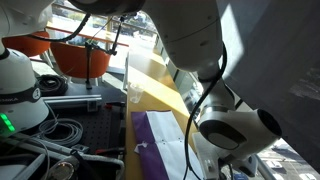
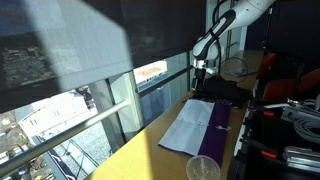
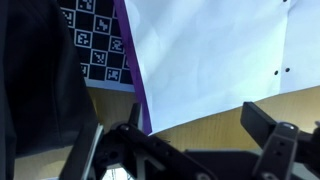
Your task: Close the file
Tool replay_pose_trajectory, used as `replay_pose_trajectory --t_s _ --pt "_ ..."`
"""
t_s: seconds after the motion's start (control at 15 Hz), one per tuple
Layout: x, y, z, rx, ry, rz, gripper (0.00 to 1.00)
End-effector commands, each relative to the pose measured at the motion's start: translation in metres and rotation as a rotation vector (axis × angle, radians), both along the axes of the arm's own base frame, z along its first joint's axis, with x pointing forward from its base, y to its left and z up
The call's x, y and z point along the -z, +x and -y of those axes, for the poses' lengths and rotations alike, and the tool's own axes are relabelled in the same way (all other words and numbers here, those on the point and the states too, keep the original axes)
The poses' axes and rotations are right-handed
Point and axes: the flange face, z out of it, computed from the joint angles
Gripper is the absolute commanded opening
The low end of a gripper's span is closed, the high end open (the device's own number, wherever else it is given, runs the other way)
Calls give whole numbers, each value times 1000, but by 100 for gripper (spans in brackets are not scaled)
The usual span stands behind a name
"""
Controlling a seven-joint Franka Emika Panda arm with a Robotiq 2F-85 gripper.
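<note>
My open fingers are over the far edge (image 3: 148, 129) of the open file, so I keep lowering my gripper until it can close on the white edge (image 3: 143, 108) there.
The purple file (image 2: 219, 124) lies open and flat on the tan table, with white sheets (image 2: 188, 129) spread on one side. In an exterior view it shows as a purple cover (image 1: 153, 140) with paper (image 1: 176, 156) beside the arm. My gripper (image 2: 200, 70) hangs above the file's far end, apart from it. In the wrist view the gripper (image 3: 200, 135) is open and empty, its fingers over bare table just past the edge of the white paper (image 3: 210, 50). The purple cover (image 3: 131, 62) runs along the paper's left side.
A clear plastic cup (image 2: 203, 168) stands near the file's near end. A checkerboard marker sheet (image 3: 95, 45) lies beside the purple cover. A window runs along the table's long edge (image 2: 150, 140). Cables and equipment (image 2: 295, 120) crowd the opposite side.
</note>
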Motion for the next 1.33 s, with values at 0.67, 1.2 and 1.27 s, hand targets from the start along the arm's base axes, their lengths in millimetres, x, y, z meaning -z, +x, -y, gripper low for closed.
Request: replay_pose_trajectory --t_s 0.67,1.2,1.27 --pt "74 51 27 -81 83 -30 100" --pt "82 50 31 -70 171 -85 36" --pt "80 49 32 -68 186 -93 30"
